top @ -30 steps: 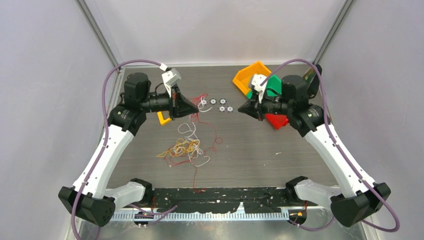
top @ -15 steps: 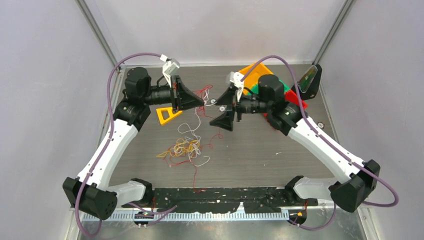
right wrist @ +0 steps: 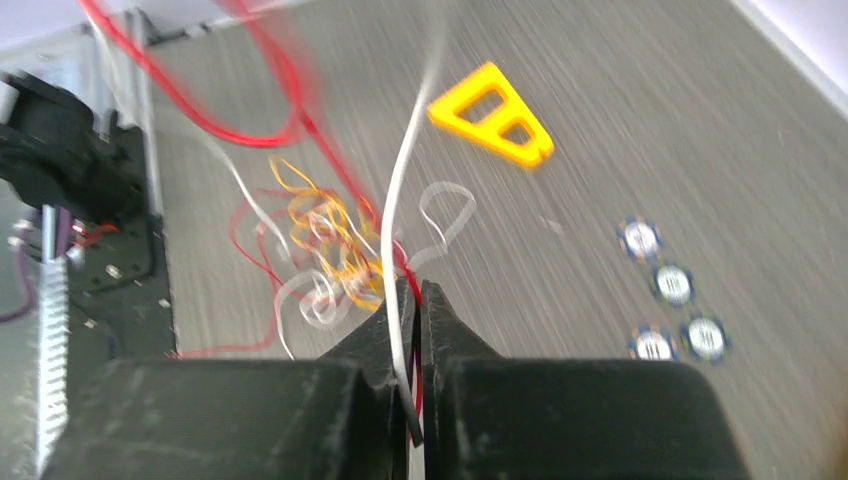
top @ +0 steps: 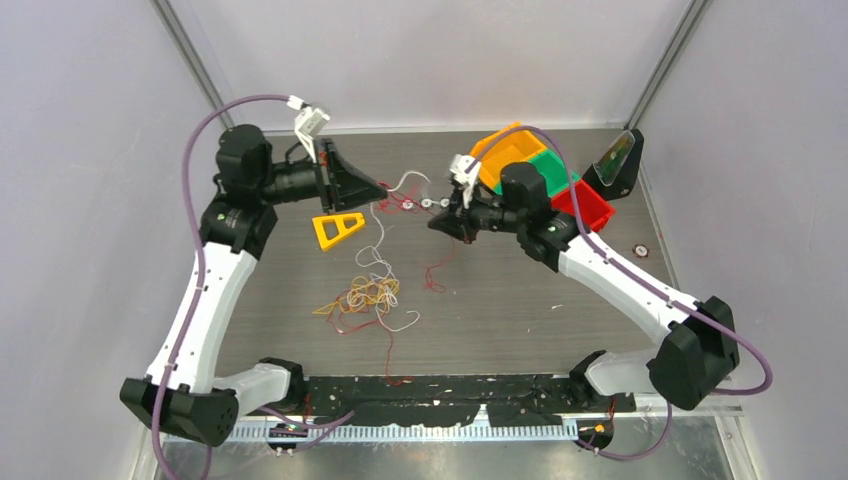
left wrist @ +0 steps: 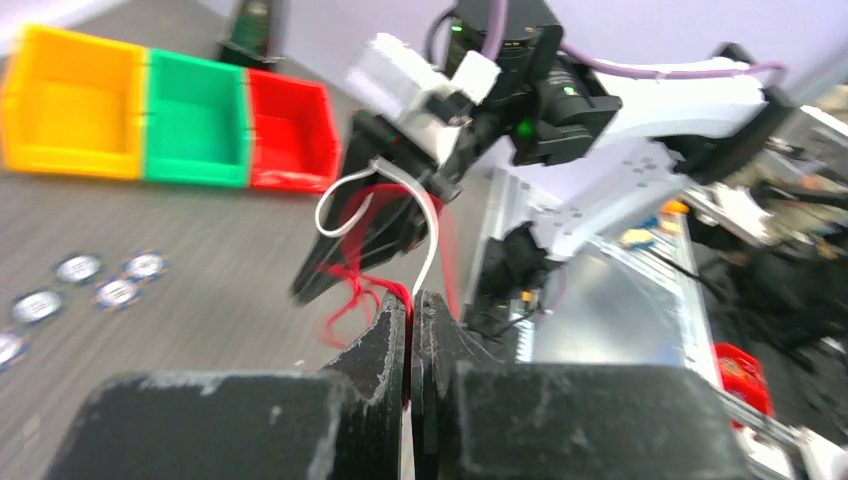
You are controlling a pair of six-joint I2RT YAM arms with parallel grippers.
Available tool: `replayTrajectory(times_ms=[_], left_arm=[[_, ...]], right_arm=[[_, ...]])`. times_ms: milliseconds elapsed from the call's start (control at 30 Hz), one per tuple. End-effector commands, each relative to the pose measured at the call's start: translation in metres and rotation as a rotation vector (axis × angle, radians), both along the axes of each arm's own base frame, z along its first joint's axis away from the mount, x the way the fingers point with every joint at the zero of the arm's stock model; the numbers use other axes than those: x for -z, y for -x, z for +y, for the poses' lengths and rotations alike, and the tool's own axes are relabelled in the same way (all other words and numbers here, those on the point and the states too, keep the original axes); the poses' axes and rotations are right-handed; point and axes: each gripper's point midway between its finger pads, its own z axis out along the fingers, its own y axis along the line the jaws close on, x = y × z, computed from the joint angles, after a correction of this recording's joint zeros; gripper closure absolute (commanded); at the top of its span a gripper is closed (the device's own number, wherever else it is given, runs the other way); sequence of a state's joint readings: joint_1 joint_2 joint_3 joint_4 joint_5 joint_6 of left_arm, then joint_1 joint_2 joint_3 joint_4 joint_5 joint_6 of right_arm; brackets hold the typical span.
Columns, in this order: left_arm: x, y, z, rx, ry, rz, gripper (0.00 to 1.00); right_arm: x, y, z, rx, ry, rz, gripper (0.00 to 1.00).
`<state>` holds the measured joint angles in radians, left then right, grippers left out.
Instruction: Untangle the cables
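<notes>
The red cable should come clear toward the bins (top: 530,160) as my right gripper backs off and draws it along. My left gripper pins the red and white cables together (left wrist: 412,292), so it should open meanwhile.
The cables are thin red, white and yellow-orange wires. A loose tangle (top: 368,296) lies mid-table and also shows in the right wrist view (right wrist: 325,238). My left gripper (top: 385,190) is raised at the back left and shut (left wrist: 412,300) on a red strand (left wrist: 350,290) and a white strand (left wrist: 432,225). My right gripper (top: 433,224) faces it from the right, a short way off. It is shut (right wrist: 412,290) on a red strand (right wrist: 250,130). A strand hangs from the left gripper to the tangle.
A yellow triangle piece (top: 337,228) lies below the left gripper. Small round discs (top: 425,203) lie between the grippers. Orange (top: 500,150), green (top: 548,165) and red (top: 590,205) bins stand at the back right beside a black stand (top: 618,160).
The right arm swung left to the middle; its jaws, wide open half a second ago, are now shut on a red strand. The left gripper drew back left with its strands.
</notes>
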<state>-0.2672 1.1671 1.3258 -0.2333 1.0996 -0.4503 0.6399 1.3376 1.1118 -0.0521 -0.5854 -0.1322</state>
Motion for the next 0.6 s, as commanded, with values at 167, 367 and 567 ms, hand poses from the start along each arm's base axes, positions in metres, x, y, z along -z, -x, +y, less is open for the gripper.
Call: replayTrajectory(times_ms=[167, 367, 567], left_arm=[[-0.040, 0.010, 0.057, -0.219, -0.087, -0.210, 1.00], [-0.049, -0.014, 0.089, -0.425, -0.162, -0.326, 1.00], [0.019, 0.002, 0.093, -0.294, -0.341, -0.296, 1.00]], right_arm=[[0.121, 0.020, -0.107, 0.135, 0.326, 0.111, 0.95], [0.154, 0.033, -0.129, 0.128, 0.427, 0.154, 0.95], [0.093, 0.011, -0.124, 0.196, 0.307, 0.050, 0.95]])
